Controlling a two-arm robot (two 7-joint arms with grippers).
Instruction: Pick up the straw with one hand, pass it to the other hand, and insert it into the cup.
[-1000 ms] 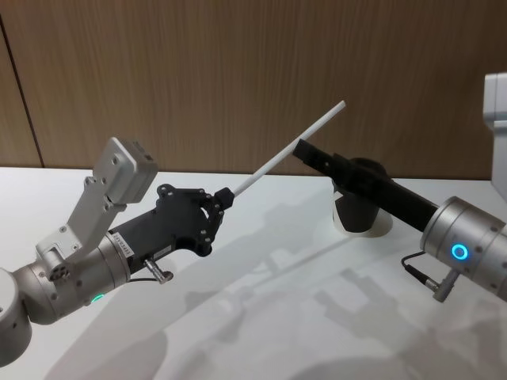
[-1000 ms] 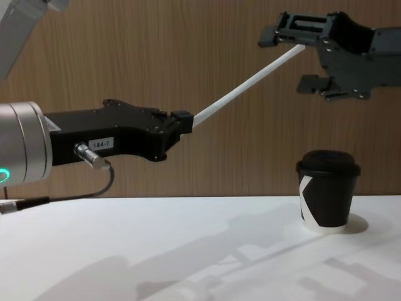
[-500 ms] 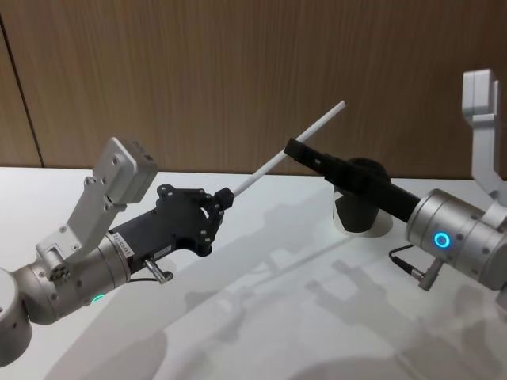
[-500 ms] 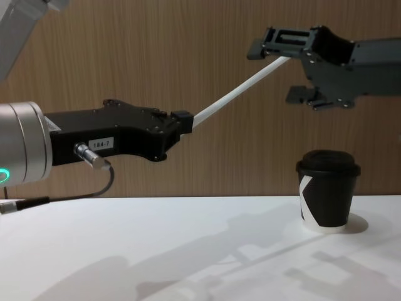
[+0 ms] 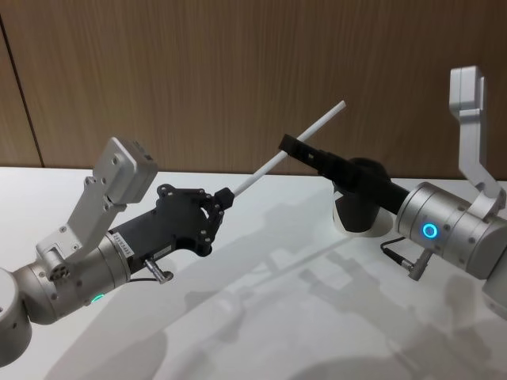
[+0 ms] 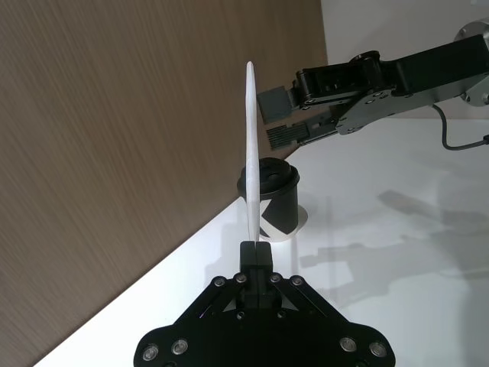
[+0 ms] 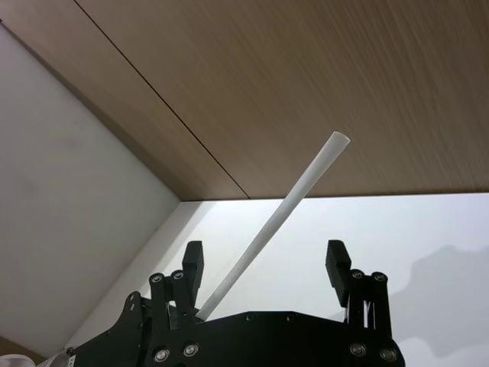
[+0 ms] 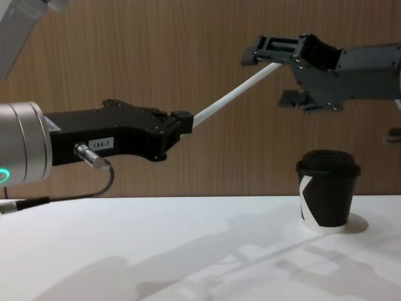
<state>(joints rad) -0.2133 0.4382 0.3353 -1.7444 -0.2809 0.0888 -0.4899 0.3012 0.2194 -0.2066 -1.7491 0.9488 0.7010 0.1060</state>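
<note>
The white straw is longer than the cup [image 5: 359, 210]. I therefore expect the straw's upper part [image 5: 323, 120] will stick out above the lid when I push the straw in.
My left gripper [image 5: 224, 195], black with a "184-7" label and a silver wrist, is shut on the lower end of the white straw [image 5: 285, 157]. The straw [image 8: 229, 100] slants up and to the right above the table. My right gripper [image 8: 269, 78] is open beside the straw's upper part, not yet around it, and in the right wrist view the straw [image 7: 283, 222] shows in the gap between its spread fingers [image 7: 192, 260], nearer one of them. The black lidded cup [image 8: 328, 197] stands upright on the table, below the right gripper. From the left wrist, the straw [image 6: 250, 153] rises in front of the cup [image 6: 276, 206].
A white table [image 8: 188, 251] stretches in front of a brown wood-panel wall [image 5: 198, 71]. A thin dark cable [image 8: 62, 197] hangs from the left wrist. Both arms hover well above the table surface.
The right gripper has slid leftward along the straw, closer to the left gripper, with its jaws still apart. The left gripper and the straw have not moved.
</note>
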